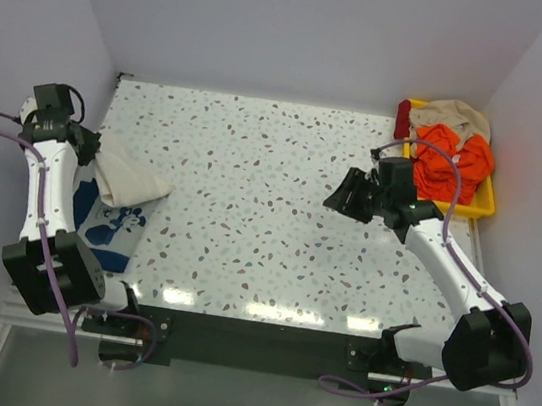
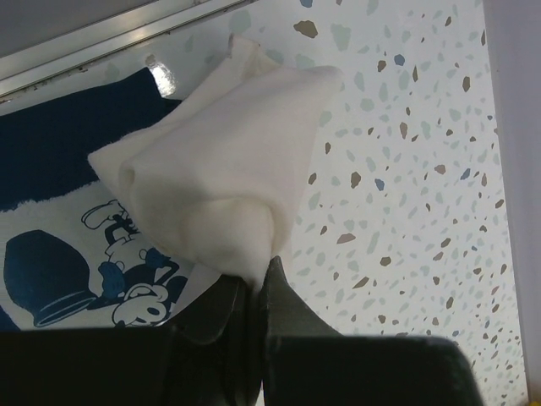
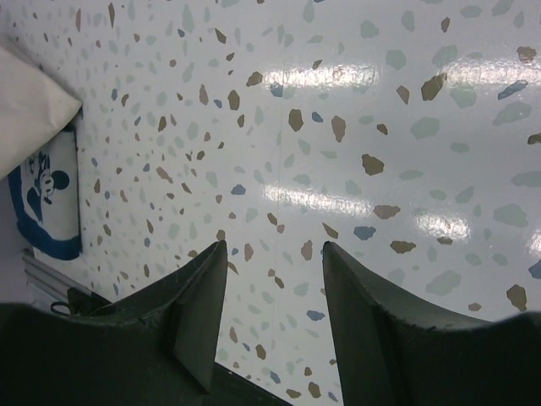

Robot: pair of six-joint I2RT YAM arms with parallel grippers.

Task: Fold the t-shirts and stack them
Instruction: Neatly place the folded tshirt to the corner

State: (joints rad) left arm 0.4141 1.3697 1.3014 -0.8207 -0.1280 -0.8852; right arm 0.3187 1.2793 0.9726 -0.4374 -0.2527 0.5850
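My left gripper should keep laying down the cream t-shirt's loose end (image 1: 135,190), which hangs over the folded navy t-shirt (image 1: 113,233), until it covers the print, then let go.
My left gripper (image 1: 92,146) is shut on a folded cream t-shirt (image 1: 128,180) at the table's left side and holds it just over a folded navy t-shirt (image 1: 110,231) with a white cartoon print. In the left wrist view the cream t-shirt (image 2: 224,173) bunches out from my pinched fingertips (image 2: 272,279), with the navy t-shirt (image 2: 59,245) under it. My right gripper (image 1: 351,196) is open and empty above the table's right middle. In the right wrist view my right gripper (image 3: 272,254) faces bare tabletop, with both t-shirts far left.
A yellow tray (image 1: 481,204) at the back right holds orange, beige and dark red cloth. The speckled table (image 1: 268,223) has walls on the left, back and right, and a metal rail along its near edge.
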